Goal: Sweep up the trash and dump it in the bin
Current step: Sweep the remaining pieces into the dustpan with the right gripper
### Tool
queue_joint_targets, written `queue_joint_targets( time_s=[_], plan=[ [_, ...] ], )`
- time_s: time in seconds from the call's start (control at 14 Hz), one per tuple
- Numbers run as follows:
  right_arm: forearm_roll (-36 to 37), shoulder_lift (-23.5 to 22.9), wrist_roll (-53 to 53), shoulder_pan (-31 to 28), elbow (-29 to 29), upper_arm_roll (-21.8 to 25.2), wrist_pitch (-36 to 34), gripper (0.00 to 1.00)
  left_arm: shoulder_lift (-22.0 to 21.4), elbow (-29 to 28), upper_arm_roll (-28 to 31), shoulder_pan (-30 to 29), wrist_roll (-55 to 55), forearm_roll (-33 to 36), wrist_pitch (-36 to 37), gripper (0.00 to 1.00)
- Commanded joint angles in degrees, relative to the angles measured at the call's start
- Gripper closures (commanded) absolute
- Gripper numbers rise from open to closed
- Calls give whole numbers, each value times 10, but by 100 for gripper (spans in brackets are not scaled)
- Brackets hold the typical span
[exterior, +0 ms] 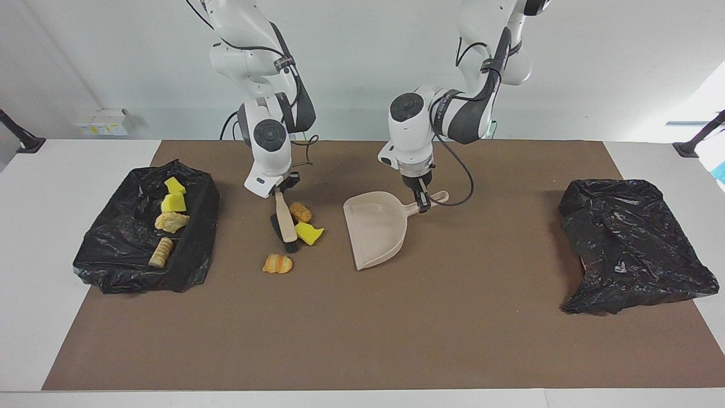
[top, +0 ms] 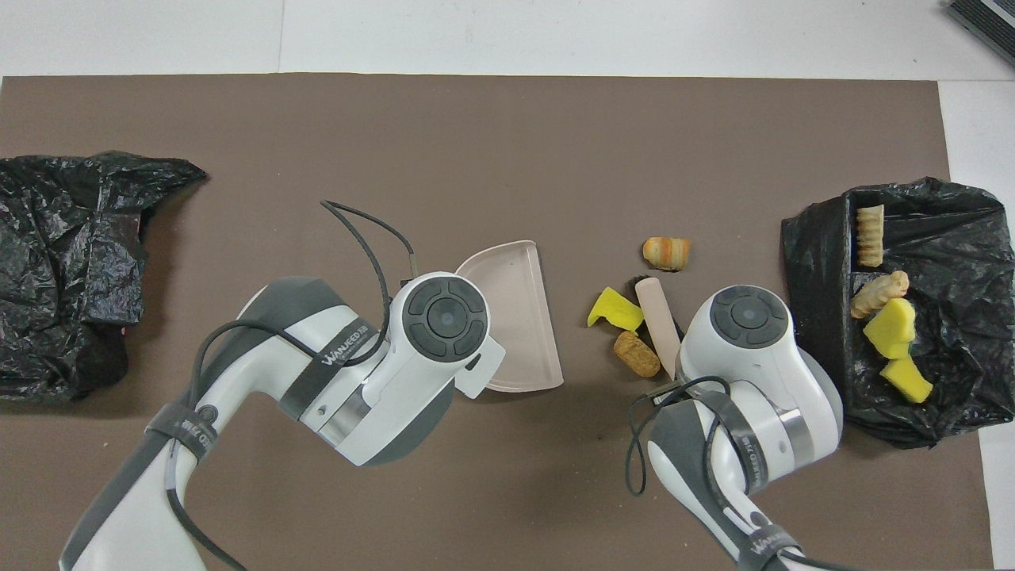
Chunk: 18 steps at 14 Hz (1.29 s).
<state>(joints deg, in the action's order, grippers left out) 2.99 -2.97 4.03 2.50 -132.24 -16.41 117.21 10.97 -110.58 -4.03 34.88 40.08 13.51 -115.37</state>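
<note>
I can see the orange croissant piece [top: 667,253] beyond the brush's bristles. So after this stroke my right gripper should move the brush back behind that croissant piece and sweep it in.
My right gripper [exterior: 281,191] is shut on the handle of a beige brush [exterior: 285,221], [top: 658,321], whose black bristles rest on the mat. Three bits of trash lie on the mat by it: a brown bread piece [exterior: 300,212], [top: 637,354], a yellow sponge chunk [exterior: 308,233], [top: 615,311] and an orange croissant piece [exterior: 277,264], [top: 666,253]. My left gripper [exterior: 422,202] is shut on the handle of the beige dustpan [exterior: 376,228], [top: 511,313], which rests on the mat with its mouth toward the trash. Several more bits lie in the black-lined bin [exterior: 198,226], [top: 817,238].
A second black bag [exterior: 631,243], [top: 63,262] lies crumpled at the left arm's end of the table. The brown mat [exterior: 362,328] covers the table's middle. Cables hang from both wrists.
</note>
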Motion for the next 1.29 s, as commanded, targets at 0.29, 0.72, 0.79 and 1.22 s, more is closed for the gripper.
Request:
queue_joint_targets(
  time_s=[0.29,0.72,0.79,1.22],
  plan=[
    [-210,-40,19,95,30,-2,39,100,-25,-74,4,42,-6,8,-74,100],
    [-194,28,10,50,127,7,-144,100,-17,-83,6,19,-20,-33,-135,100],
    [-156,27,8,37,140,6,-162,100,-16,-80,6,17,-20,-34,-136,100],
    [88,-39,-44,-27,198,6,-167,100,-7,-57,9,-7,-74,-74,-121,100]
  ],
)
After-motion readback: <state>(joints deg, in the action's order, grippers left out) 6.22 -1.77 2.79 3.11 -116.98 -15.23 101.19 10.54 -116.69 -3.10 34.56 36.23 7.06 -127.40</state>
